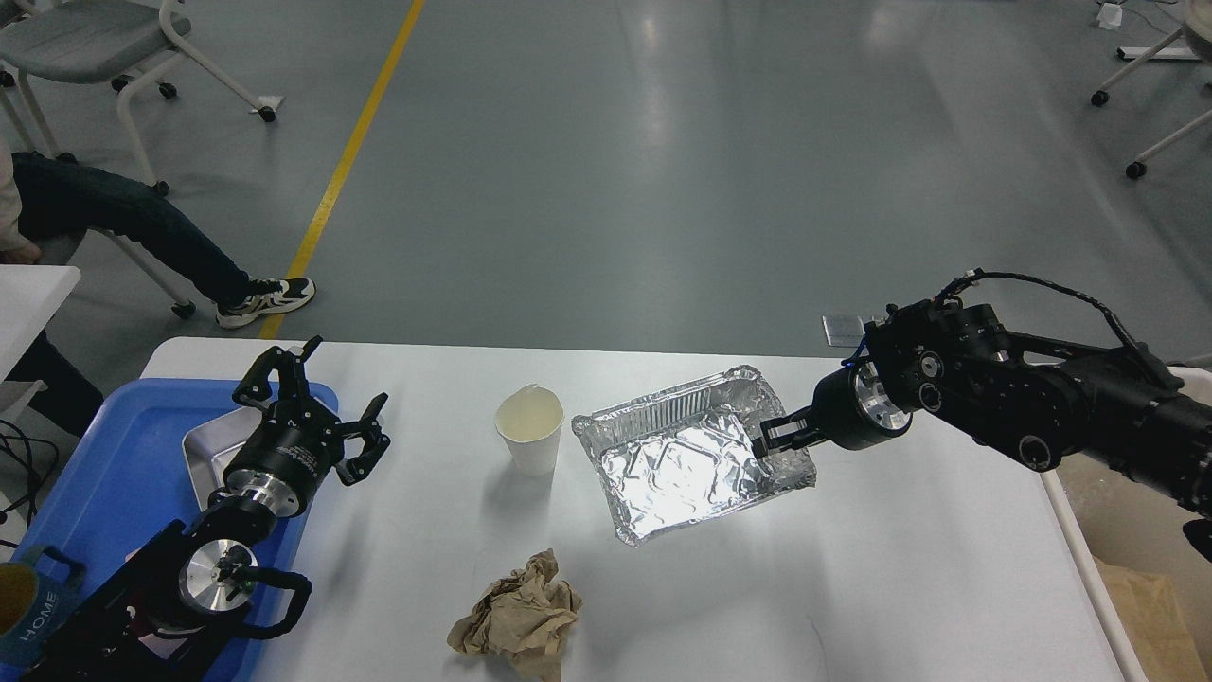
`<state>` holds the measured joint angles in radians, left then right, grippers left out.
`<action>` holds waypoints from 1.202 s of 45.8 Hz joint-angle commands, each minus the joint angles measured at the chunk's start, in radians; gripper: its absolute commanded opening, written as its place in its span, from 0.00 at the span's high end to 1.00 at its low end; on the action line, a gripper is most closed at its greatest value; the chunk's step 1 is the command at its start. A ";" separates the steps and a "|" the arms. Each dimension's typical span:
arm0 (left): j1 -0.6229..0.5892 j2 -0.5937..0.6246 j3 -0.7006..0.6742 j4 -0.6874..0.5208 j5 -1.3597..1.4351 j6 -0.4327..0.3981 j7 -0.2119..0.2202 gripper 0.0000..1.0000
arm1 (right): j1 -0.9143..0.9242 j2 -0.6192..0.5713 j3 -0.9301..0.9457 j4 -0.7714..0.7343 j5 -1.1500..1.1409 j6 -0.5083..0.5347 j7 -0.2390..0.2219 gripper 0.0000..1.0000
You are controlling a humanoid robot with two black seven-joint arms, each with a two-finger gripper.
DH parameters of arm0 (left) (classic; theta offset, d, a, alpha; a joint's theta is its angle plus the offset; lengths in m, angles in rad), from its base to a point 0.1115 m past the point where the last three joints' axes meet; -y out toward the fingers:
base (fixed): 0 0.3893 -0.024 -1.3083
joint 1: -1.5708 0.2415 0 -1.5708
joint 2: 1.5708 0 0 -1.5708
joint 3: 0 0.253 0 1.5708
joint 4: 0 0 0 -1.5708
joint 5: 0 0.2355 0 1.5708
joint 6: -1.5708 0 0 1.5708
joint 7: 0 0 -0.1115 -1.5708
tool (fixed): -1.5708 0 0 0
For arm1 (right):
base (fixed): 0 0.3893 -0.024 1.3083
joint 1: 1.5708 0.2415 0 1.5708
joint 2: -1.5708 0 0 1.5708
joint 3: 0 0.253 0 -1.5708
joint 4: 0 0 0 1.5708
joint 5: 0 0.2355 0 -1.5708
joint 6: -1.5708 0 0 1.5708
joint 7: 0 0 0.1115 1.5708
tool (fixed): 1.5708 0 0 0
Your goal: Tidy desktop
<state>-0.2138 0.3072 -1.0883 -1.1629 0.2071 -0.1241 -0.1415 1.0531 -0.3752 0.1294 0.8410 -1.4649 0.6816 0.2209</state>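
Observation:
I expect the white paper cup [531,439] to be empty as it tilts when I lift it, because the cup's opening [530,414] shows only a clean, pale inside.
The white desktop [852,587] fills the lower view. A foil tray [682,455] is held up above it, and on it are a white paper cup [530,429] left of the tray and a crumpled brown paper ball [516,618] near the front. My right gripper [772,436] comes in from the right and is shut on the right rim of the foil tray. My left gripper [327,403] is open and empty, hovering over the blue tray's right edge, well left of the cup.
A blue plastic tray [104,483] at the left holds a small metal tray [210,455]. A mug marked HOME [28,606] sits at the bottom left. A beige bin [1136,540] stands off the table's right edge. A seated person's leg [142,237] is beyond the left corner.

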 commanded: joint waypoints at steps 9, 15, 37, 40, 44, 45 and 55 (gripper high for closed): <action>0.013 0.337 0.131 -0.173 0.058 0.050 -0.010 0.03 | -0.002 0.001 -0.001 0.000 0.000 -0.007 0.000 1.00; 0.031 0.506 0.166 -0.207 0.205 0.089 -0.018 0.03 | -0.007 0.004 -0.001 0.000 0.000 -0.008 0.000 1.00; 0.240 1.036 0.171 -0.390 0.433 0.230 -0.138 0.03 | -0.007 0.007 -0.001 0.000 0.000 -0.011 0.000 1.00; 0.263 1.082 0.171 -0.403 0.440 0.224 -0.138 0.03 | -0.008 0.006 -0.001 -0.002 0.000 -0.013 0.000 1.00; 0.268 1.127 0.185 -0.426 0.466 0.219 -0.141 0.03 | -0.008 0.006 -0.001 -0.002 0.000 -0.013 0.002 1.00; 0.268 1.135 0.189 -0.432 0.478 0.219 -0.141 0.03 | -0.007 0.006 -0.001 -0.002 0.000 -0.013 0.000 1.00; 0.237 1.167 0.185 -0.471 0.581 0.205 -0.138 0.03 | -0.008 0.002 -0.001 0.000 0.000 -0.014 0.002 1.00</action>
<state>0.0464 1.4643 -0.9008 -1.6239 0.7416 0.0856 -0.2810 1.0458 -0.3701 0.1288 0.8397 -1.4660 0.6684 0.2225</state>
